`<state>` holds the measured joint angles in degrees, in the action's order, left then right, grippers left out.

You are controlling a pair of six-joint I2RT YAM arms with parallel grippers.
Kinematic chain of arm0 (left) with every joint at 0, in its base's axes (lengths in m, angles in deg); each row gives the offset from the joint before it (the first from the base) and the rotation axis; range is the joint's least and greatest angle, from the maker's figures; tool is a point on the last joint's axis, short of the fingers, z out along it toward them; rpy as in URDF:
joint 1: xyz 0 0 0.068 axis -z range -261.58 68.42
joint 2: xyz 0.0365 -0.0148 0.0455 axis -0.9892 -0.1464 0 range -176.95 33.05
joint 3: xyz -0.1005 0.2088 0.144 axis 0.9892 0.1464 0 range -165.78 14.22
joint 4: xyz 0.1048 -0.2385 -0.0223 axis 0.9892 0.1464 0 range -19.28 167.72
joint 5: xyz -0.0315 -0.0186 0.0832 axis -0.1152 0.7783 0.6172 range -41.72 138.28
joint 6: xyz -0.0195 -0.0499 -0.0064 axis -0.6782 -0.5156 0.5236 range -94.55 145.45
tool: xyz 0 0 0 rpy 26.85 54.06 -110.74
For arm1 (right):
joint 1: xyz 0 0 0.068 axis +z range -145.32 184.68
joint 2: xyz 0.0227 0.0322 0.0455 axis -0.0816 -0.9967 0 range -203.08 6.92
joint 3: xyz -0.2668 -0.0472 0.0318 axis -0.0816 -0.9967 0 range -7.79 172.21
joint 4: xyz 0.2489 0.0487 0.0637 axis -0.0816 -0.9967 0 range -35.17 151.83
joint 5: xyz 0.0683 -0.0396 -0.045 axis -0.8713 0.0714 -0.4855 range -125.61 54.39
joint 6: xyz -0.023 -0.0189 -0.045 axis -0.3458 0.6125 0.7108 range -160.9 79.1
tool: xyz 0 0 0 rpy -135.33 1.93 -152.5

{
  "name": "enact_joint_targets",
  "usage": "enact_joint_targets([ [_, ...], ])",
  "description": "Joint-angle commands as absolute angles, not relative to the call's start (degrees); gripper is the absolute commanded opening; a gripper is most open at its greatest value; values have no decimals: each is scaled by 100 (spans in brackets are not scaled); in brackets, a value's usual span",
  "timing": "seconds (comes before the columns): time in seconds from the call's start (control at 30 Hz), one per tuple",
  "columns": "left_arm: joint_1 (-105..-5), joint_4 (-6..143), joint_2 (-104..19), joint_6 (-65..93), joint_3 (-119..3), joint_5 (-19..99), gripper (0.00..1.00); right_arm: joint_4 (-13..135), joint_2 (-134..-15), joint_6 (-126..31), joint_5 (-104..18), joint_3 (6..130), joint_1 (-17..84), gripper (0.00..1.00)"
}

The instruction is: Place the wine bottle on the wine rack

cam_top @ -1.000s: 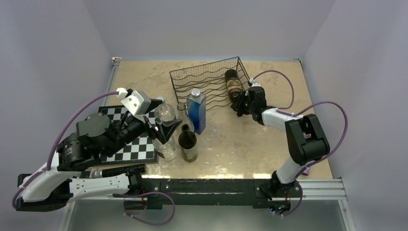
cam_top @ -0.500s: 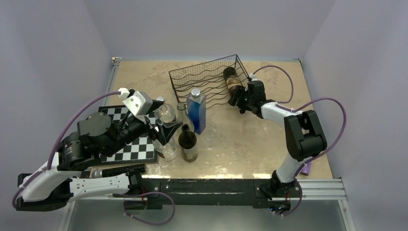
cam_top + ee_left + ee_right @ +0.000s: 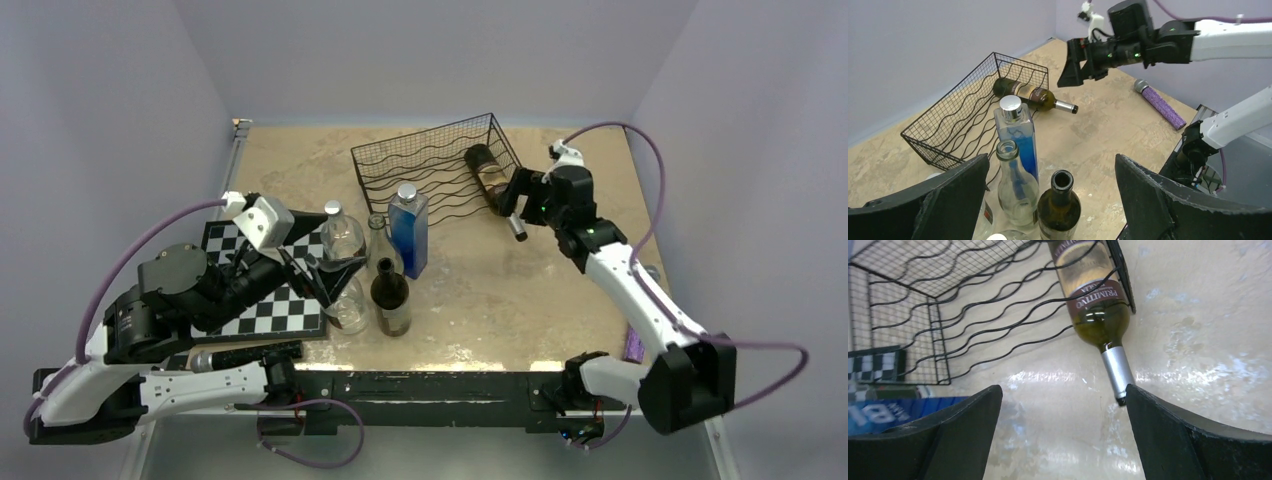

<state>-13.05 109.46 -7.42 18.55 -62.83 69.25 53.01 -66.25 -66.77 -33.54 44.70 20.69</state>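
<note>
The labelled wine bottle lies in the rack (image 3: 486,173), so my open right gripper should go on to the upright dark green bottle (image 3: 387,270) before it closes around its neck.
The black wire wine rack (image 3: 425,165) stands at the back middle of the table. A labelled wine bottle (image 3: 488,172) lies in its right end, its silver-capped neck sticking out toward the front and resting on the table. My right gripper (image 3: 518,193) hangs open just right of and above that neck, touching nothing. In the right wrist view the wine bottle (image 3: 1095,305) lies in the rack (image 3: 948,315), ahead of the open right gripper (image 3: 1063,392). My left gripper (image 3: 1052,165) is open above a dark green bottle (image 3: 1060,205) standing upright.
Beside the dark bottle (image 3: 390,300) stand clear glass bottles (image 3: 343,240) and a blue square bottle (image 3: 408,228). A chessboard (image 3: 270,310) lies at the left under my left arm. A purple microphone (image 3: 1160,105) lies near the right edge.
My right gripper has opened, let go of the bottle's neck, and pulled up and to the right. The bottle stays in the rack. My left arm has drawn back slightly.
</note>
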Motion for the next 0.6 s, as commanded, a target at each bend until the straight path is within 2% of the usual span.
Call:
enact_joint_targets([
  [0.0,-1329,10880,-513,1812,-6144,6769,99,3795,-5595,-6176,-3395,5025,2166,98],
  [0.17,-1329,11039,-357,1729,-6074,6618,99,2904,-4789,-6075,-3792,5325,2615,98],
  [0.37,-1326,11426,-251,1809,-6055,6575,99,2200,-4697,-5961,-3411,5891,3974,97],
  [0.57,-1331,11595,-42,1816,-6035,6713,99,2579,-4814,-5800,-3453,6162,5388,94],
])
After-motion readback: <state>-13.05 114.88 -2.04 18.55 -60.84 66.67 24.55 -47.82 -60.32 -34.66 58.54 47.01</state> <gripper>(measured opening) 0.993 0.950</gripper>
